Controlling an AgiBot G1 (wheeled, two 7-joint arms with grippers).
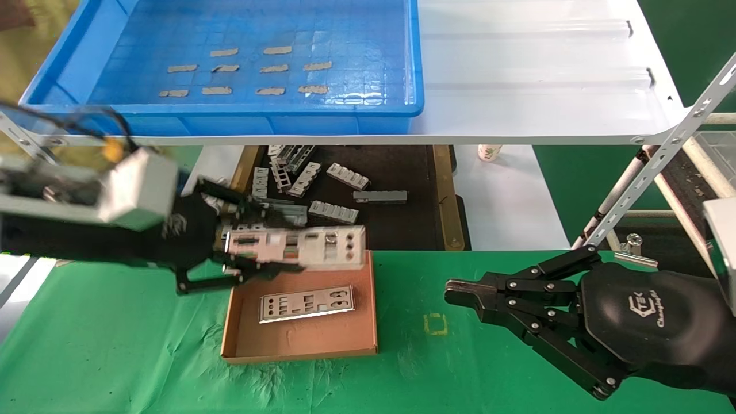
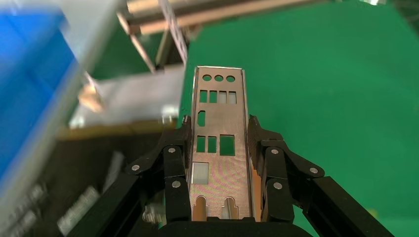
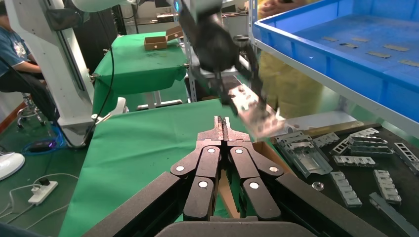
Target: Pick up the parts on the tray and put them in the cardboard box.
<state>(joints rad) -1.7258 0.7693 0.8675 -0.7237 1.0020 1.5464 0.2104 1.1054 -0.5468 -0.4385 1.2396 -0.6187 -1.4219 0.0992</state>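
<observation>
The silver plate [image 1: 314, 247] is still up above the cardboard box where the second plate [image 1: 307, 303] lies, so my left gripper should carry on down into the cardboard box until the two plates touch.
My left gripper [image 1: 253, 254] is shut on a silver plate [image 1: 310, 246] with port cutouts and holds it level above the far edge of the cardboard box [image 1: 299, 345]. In the left wrist view the plate [image 2: 220, 168] sits between both fingers [image 2: 175, 158] by its long edges. A second plate [image 1: 306, 303] lies flat inside the box. The blue tray [image 1: 230, 118] on the upper shelf holds only grey tape strips [image 1: 270, 69]. My right gripper [image 1: 454, 290] is shut and empty over the green mat, to the right of the box.
A black-floored tray [image 1: 397, 227] with grey ribbed brackets [image 1: 333, 211] lies behind the box, under the white shelf [image 1: 535, 75]. A slanted metal strut [image 1: 650, 172] stands at the right. The green mat [image 1: 115, 345] spreads around the box.
</observation>
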